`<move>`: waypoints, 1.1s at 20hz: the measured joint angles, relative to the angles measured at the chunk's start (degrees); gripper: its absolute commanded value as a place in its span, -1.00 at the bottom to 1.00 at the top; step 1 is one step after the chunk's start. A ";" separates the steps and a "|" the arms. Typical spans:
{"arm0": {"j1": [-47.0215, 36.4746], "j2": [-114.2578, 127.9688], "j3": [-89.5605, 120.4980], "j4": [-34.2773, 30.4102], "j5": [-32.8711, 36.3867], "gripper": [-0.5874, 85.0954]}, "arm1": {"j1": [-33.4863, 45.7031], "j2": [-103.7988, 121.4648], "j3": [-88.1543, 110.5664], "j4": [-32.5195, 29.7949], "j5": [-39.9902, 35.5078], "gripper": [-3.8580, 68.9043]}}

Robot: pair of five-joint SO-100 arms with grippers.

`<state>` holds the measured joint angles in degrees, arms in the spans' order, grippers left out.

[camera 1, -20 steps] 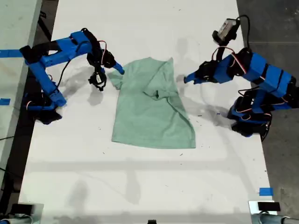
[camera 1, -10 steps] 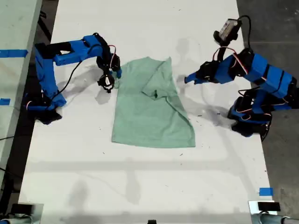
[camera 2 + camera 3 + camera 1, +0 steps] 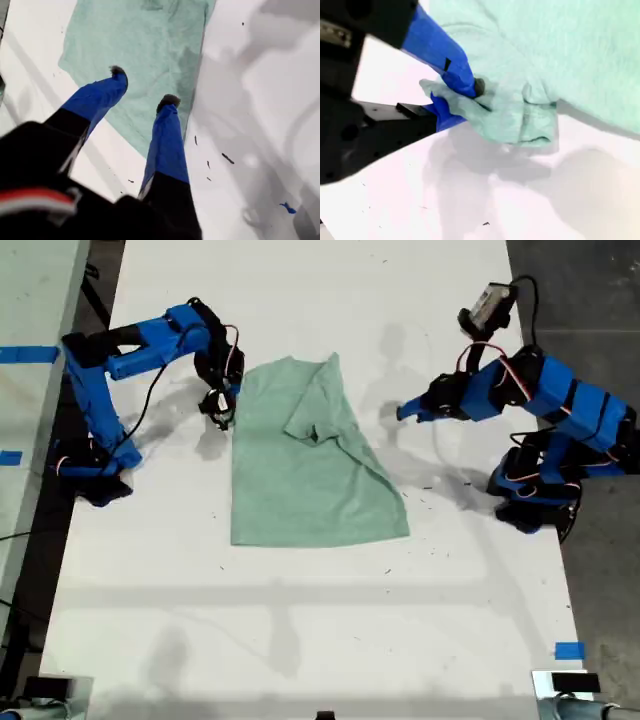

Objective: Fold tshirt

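I expect the tshirt [image 3: 295, 502] to settle into a compact, uneven bundle with loose folds when I fold it, because the folded-over side [image 3: 328, 422] is limp and wrinkled.
The pale mint-green tshirt [image 3: 310, 480] lies on the white table, one side folded over toward its middle. My second gripper [image 3: 228, 400] is at the shirt's edge on the exterior view's left. In the second wrist view this gripper [image 3: 472, 95] is shut on a bunched bit of the tshirt [image 3: 560, 50]. My first gripper [image 3: 403, 413] hovers off the shirt's side at the exterior view's right. In the first wrist view it [image 3: 144, 86] stands open above the edge of the tshirt [image 3: 145, 50], holding nothing.
The white table [image 3: 320, 640] runs past the shirt on every side. Blue tape bits [image 3: 568, 650] mark its near corner at the exterior view's right. Dark floor [image 3: 600, 300] borders that side. A second surface with blue tape [image 3: 20, 353] sits at the exterior view's left.
My second gripper closed on the shirt's edge and dragged it toward the exterior view's left and slightly farther back. The whole shirt shifted with it. The first arm hardly moved.
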<state>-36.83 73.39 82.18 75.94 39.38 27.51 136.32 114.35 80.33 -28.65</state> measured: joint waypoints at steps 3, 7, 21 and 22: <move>1.49 3.25 -5.71 2.20 1.32 -0.98 | 0.00 0.09 0.35 0.00 0.09 -0.52; 8.61 -3.87 -22.94 2.81 2.02 -0.98 | 0.00 0.09 0.53 0.00 0.35 -0.52; 15.73 -31.29 -40.08 -10.90 4.13 -0.41 | -0.18 1.93 4.22 0.00 1.76 -0.52; 15.73 -28.21 -40.08 -8.88 4.57 -0.41 | -0.18 1.93 4.31 0.00 1.76 -0.52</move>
<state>-21.09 45.18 42.10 67.06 43.95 27.33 138.25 118.65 80.33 -26.89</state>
